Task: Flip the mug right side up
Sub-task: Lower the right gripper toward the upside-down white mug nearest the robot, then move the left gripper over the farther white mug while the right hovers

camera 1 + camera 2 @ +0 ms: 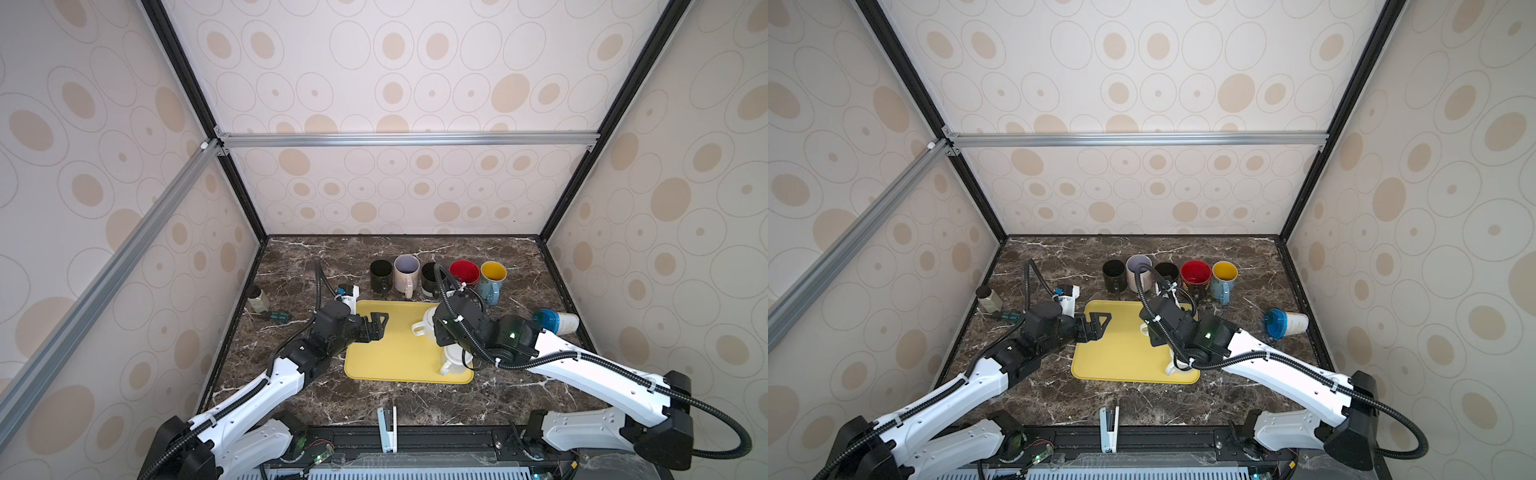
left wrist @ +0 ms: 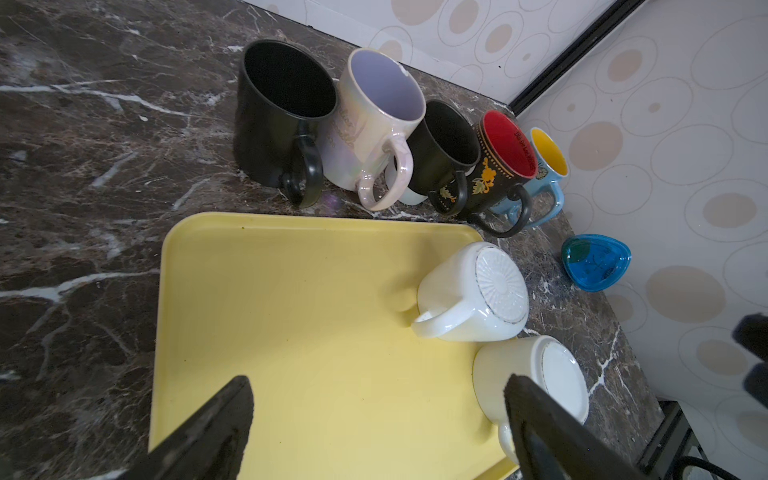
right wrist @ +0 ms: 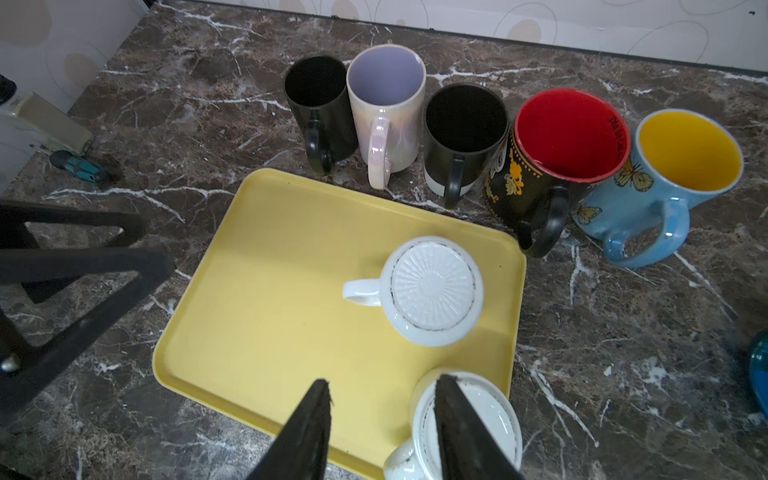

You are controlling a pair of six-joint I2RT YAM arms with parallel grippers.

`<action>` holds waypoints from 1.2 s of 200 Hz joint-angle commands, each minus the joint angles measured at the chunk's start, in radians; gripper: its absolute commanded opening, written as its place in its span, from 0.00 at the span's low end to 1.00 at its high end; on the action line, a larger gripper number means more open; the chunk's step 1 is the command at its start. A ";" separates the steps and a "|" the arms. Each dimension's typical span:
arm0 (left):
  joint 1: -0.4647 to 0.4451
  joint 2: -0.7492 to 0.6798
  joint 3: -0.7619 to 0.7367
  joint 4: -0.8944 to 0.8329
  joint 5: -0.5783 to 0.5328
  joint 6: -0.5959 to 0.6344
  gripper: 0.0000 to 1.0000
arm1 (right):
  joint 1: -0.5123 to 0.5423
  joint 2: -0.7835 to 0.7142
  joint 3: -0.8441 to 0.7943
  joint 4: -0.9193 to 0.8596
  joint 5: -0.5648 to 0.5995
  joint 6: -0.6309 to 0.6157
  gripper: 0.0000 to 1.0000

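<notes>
The ribbed-base mug's handle (image 1: 418,328) points toward my left gripper and away from my right gripper, so next my left gripper takes hold of that handle and picks the mug up to turn it.
Two white mugs stand upside down on the right side of a yellow tray (image 1: 386,357): a ribbed-base mug (image 3: 432,289) farther back and a cream mug (image 3: 494,415) at the near right corner. The ribbed mug (image 1: 423,325) and cream mug (image 1: 455,362) are partly covered by my right arm in both top views. My right gripper (image 3: 383,380) hovers open and empty above the tray, one finger over the cream mug's base. My left gripper (image 2: 378,379) is wide open over the tray's left part (image 1: 379,322), holding nothing.
Several upright mugs line the back: black (image 3: 318,104), pale pink (image 3: 386,108), black (image 3: 461,133), red-inside (image 3: 561,153), blue with yellow inside (image 3: 673,174). A blue-lidded cup (image 1: 555,321) lies on its side at right. A bottle (image 1: 258,299) and screwdriver (image 1: 276,316) sit at left.
</notes>
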 commanded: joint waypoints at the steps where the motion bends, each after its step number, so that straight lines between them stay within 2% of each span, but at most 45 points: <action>1: -0.025 0.037 0.053 0.052 0.023 0.025 0.91 | 0.008 0.004 -0.020 -0.032 0.017 0.041 0.43; 41: -0.087 0.124 0.130 0.019 0.033 0.099 0.76 | 0.009 0.011 -0.029 -0.004 0.023 0.012 0.42; 83: -0.174 0.241 0.210 -0.034 0.005 0.197 0.73 | 0.008 -0.009 -0.039 0.004 0.065 0.001 0.41; 110: -0.231 0.335 0.271 -0.082 -0.078 0.285 0.77 | 0.009 -0.029 -0.063 0.035 0.111 -0.028 0.42; 139: -0.245 0.417 0.291 -0.075 -0.140 0.366 0.81 | 0.009 -0.057 -0.106 0.083 0.142 -0.083 0.44; 204: -0.245 0.477 0.266 0.064 -0.011 0.414 0.81 | 0.009 -0.099 -0.108 0.091 0.115 -0.121 0.42; 240: -0.246 0.544 0.285 0.112 0.056 0.453 0.75 | 0.008 -0.103 -0.120 0.115 0.088 -0.129 0.35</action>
